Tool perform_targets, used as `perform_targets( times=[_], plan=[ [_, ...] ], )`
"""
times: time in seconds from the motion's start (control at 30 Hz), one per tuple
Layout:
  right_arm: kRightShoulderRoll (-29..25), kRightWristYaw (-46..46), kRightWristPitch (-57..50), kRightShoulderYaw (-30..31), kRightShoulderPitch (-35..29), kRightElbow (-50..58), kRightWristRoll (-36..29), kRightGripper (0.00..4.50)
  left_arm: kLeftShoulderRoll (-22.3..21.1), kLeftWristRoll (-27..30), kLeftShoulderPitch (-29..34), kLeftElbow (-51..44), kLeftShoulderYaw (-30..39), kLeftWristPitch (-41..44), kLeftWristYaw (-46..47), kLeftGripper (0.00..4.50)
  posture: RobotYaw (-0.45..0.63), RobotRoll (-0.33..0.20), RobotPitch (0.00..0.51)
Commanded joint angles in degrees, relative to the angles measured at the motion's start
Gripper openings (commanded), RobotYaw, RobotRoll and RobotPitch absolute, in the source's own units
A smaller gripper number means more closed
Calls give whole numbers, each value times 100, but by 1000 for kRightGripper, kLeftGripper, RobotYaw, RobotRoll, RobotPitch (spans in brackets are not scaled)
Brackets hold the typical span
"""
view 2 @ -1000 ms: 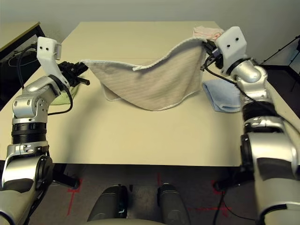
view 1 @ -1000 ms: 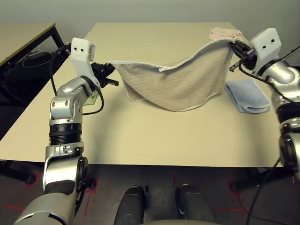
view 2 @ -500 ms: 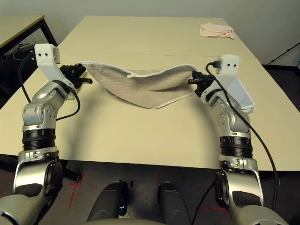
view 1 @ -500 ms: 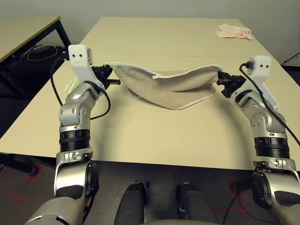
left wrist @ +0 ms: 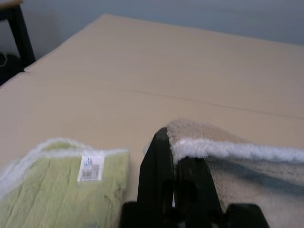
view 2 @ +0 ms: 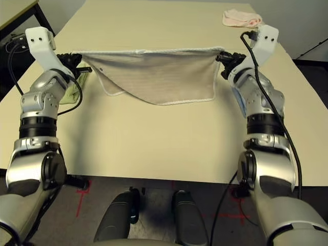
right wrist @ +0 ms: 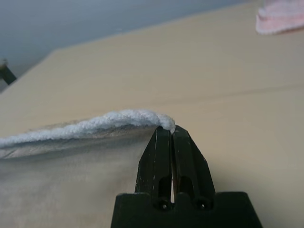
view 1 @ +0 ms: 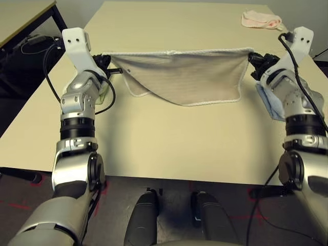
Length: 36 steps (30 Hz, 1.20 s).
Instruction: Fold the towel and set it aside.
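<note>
Next, I straighten the towel's lower edge (view 1: pixel 152 94), slanted and folded in toward my left gripper, both grippers drawing the towel's top edge back toward the table's near side (view 1: pixel 182 136).
The beige towel (view 1: pixel 182 77) with white edging hangs stretched between my two grippers above the table, its top edge pulled nearly straight and its lower part drooping toward the tabletop. My left gripper (view 1: pixel 106 62) is shut on the towel's left corner (left wrist: pixel 190 137). At the other end, my right gripper (view 1: pixel 253 59) is shut on the right corner (right wrist: pixel 161 121).
A light green folded towel (left wrist: pixel 57 180) lies on the table under my left arm. A light blue folded towel (view 1: pixel 271 102) lies under my right forearm. A pink cloth (view 1: pixel 261 19) sits at the far right of the table (view 1: pixel 169 148). A side table (view 1: pixel 25 15) with a light wood top and black legs stands at the left.
Both grippers have moved apart and pulled the towel taut; its sagging top edge is now nearly straight. The camera has tilted down as well.
</note>
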<state>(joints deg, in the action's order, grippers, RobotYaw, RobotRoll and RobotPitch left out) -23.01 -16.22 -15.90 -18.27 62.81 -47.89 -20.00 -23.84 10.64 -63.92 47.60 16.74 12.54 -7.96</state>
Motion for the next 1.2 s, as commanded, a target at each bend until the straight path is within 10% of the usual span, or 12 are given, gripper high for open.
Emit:
perform_targets(
  times=[0.03, 0.63, 1.0, 1.2],
  plan=[
    [-85, 56, 703, -60, 338, -674, 168, 0, -183, -150, -482, 857, 12, -675, 124, 51, 62, 0, 217],
    [-666, -445, 2268, -137, 670, -1646, 285, 0, -553, -207, -1066, 1886, -66, -1839, -906, 51, 41, 0, 220],
    [-952, -2356, -695, 627, -2381, 1798, -15, 0, -1176, 487, 2757, -2657, -659, 1945, -3064, 51, 17, 0, 238],
    [-1348, -2566, -1513, 554, -2931, 2654, -197, 0, -1670, 1131, 3691, -4432, -434, 3424, -3232, 51, 23, 0, 234]
  ],
)
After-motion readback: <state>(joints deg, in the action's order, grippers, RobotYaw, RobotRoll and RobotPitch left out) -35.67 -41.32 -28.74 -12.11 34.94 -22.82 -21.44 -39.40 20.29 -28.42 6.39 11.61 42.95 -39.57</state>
